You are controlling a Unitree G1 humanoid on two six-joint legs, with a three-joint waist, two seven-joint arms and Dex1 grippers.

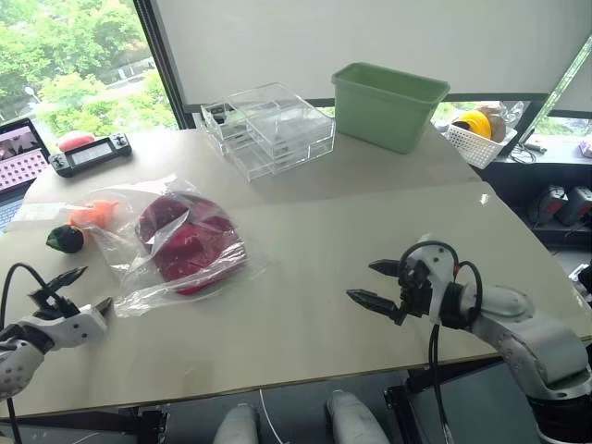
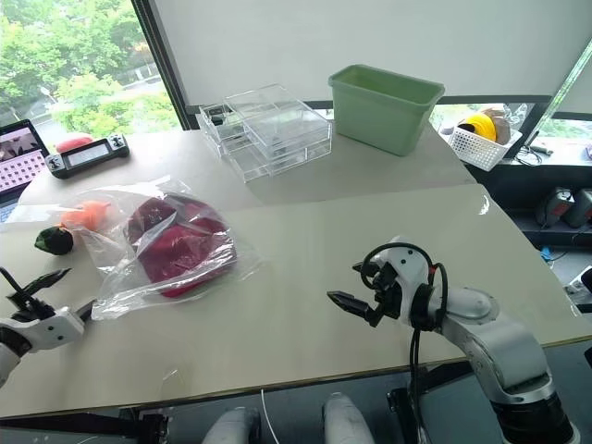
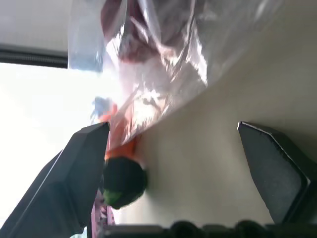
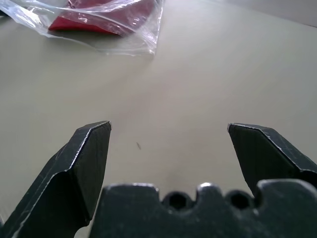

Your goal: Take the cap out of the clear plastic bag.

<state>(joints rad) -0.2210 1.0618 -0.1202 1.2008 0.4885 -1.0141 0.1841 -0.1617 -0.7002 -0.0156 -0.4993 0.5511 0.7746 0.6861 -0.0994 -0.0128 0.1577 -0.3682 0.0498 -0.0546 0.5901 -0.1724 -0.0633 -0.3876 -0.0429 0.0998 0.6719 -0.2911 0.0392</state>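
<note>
My left gripper should swing its open fingers, now beside the bag's near corner, away from the cap, over to pinch the bag's edge by the cap's rim.
The dark red cap lies inside the clear plastic bag, which rests crumpled on the left half of the table. My left gripper stands open just off the bag's near left corner, with nothing between its fingers. In the left wrist view the bag lies ahead of the open gripper. My right gripper hovers open over bare table to the right of the bag, well apart from it. The right wrist view shows the bag and the cap far ahead.
An orange plush toy and a dark round thing lie left of the bag. At the back stand clear acrylic drawer boxes, a green bin and a game controller. A white basket sits beyond the table's right edge.
</note>
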